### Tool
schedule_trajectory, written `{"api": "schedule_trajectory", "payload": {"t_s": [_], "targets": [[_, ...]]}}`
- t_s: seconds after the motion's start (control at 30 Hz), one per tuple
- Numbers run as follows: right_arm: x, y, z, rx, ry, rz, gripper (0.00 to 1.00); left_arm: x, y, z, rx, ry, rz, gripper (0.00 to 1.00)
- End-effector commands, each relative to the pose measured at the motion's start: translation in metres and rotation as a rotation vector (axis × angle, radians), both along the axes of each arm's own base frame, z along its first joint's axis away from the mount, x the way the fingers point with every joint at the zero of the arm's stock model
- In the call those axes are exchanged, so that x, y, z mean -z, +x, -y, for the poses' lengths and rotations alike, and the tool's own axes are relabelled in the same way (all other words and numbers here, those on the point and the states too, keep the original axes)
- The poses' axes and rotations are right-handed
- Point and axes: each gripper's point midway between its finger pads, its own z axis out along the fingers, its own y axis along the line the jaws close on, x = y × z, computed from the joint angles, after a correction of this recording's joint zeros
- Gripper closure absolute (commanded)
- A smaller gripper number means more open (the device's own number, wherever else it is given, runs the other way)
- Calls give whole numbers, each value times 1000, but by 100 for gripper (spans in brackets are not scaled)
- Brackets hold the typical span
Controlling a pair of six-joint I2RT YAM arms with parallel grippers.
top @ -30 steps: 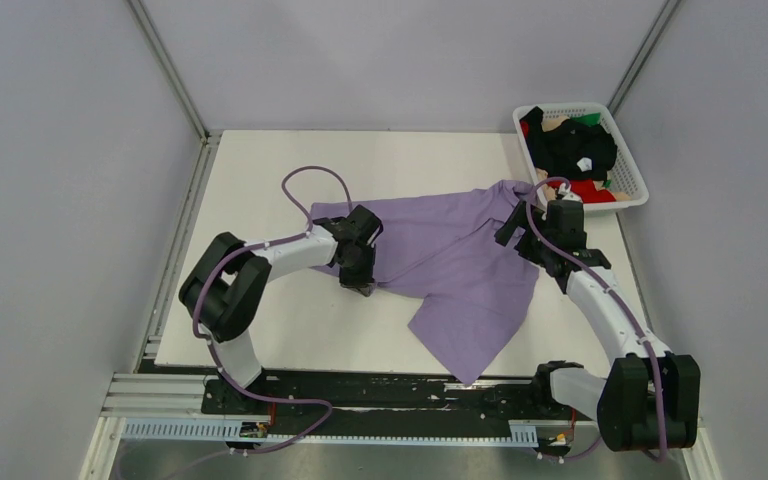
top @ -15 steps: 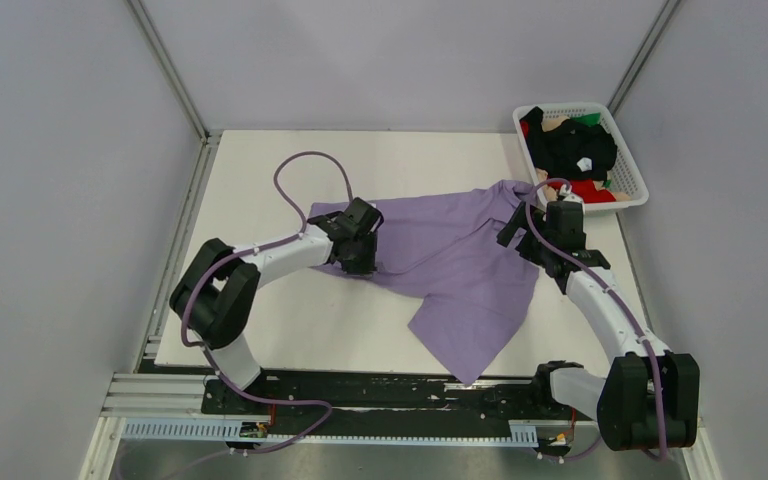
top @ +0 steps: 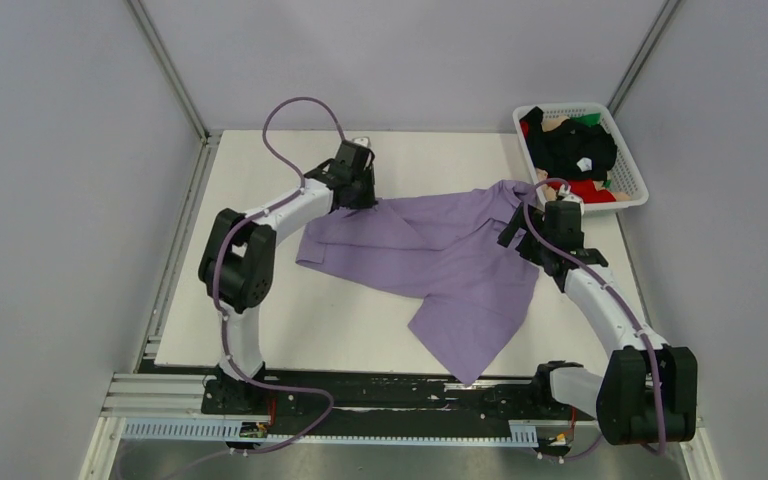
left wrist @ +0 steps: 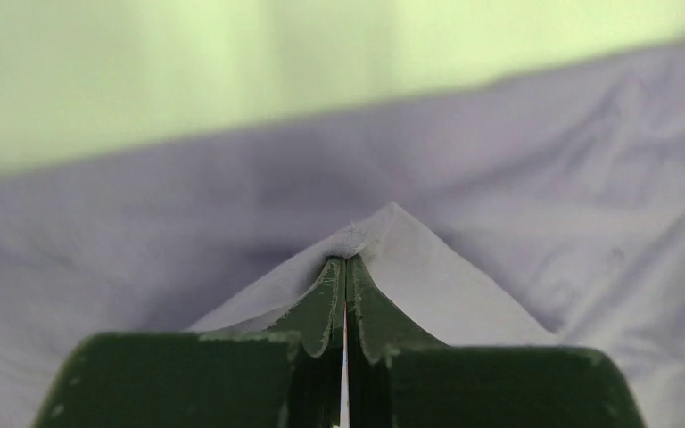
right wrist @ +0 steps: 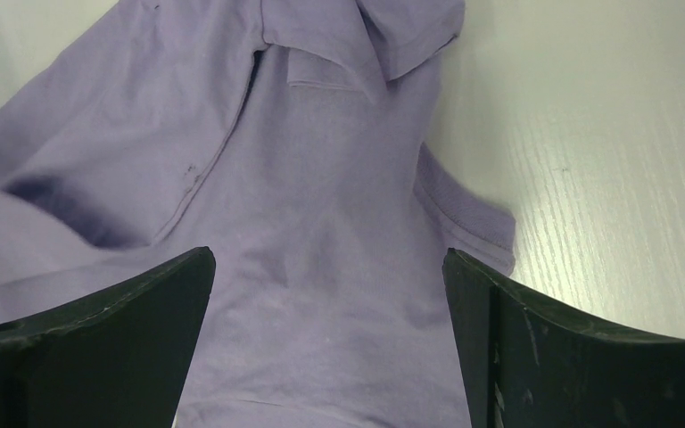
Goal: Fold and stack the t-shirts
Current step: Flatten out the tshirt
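Observation:
The robot's left gripper is holding a corner of the lavender-purple t-shirt point(left wrist: 392, 217) and the far tabletop point(top: 400, 160) is clear, so the robot should go on pulling there until the cloth opens out flat.
The lavender-purple t-shirt point(top: 440, 255) lies crumpled across the middle of the white table, one part reaching the near edge. My left gripper point(top: 357, 198) is shut on a pinch of its cloth point(left wrist: 383, 234) at the shirt's far left edge. My right gripper point(top: 532, 232) is open and empty, held over the shirt's right part near the collar point(right wrist: 357, 53). More t-shirts, black point(top: 570, 150), red point(top: 590, 190), beige and green, lie heaped in the basket.
The white lattice basket point(top: 635, 170) stands at the table's far right corner. Grey walls close in the table on the left, back and right. Bare tabletop point(top: 290, 330) shows left of and in front of the shirt.
My left gripper has moved from the shirt's near-left part toward the far side of the table, pulling the cloth with it and stretching the shirt's left part. The right arm has barely moved.

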Motion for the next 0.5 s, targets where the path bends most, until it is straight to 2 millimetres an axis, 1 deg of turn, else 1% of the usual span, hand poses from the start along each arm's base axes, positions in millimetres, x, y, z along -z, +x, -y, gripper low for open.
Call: {"api": "schedule_trajectory", "payload": {"t_s": [0.0, 0.03, 0.07, 0.1, 0.13, 0.17, 0.2, 0.23, 0.27, 0.3, 0.33, 0.37, 0.4, 0.43, 0.47], "targets": [[-5, 10, 5, 13, -24, 38, 0, -14, 68, -12, -31, -10, 130, 100], [-4, 11, 5, 12, -25, 40, 0, -28, 86, -14, -41, -27, 174, 100], [-4, 11, 5, 12, -27, 40, 0, -20, 94, -16, -45, -24, 170, 100], [-4, 11, 6, 13, -27, 41, 0, -24, 111, -19, -54, -31, 193, 100], [-4, 11, 6, 14, -29, 41, 0, -41, 125, -16, -48, -54, 234, 100], [-3, 11, 6, 15, -30, 40, 0, -28, 135, -21, -56, -49, 217, 100], [-3, 11, 7, 17, -31, 40, 0, -44, 148, -17, -48, -73, 255, 100], [-3, 11, 7, 19, -32, 40, 0, -32, 157, -19, -48, -73, 243, 100], [-3, 11, 7, 20, -33, 40, 0, -47, 170, -18, -47, -88, 282, 100], [-3, 12, 8, 21, -33, 41, 0, -31, 176, -18, -49, -77, 265, 100], [-3, 12, 8, 22, -33, 43, 0, -47, 189, -18, -52, -86, 309, 100], [-3, 12, 8, 22, -33, 45, 0, -33, 195, -18, -54, -77, 301, 100], [-3, 12, 7, 20, -31, 47, 0, -49, 206, -17, -61, -84, 345, 100], [-3, 13, 7, 19, -30, 50, 0, -34, 213, -17, -62, -77, 337, 100], [-3, 13, 6, 15, -28, 53, 0, -51, 224, -20, -77, -82, 385, 100]]}}
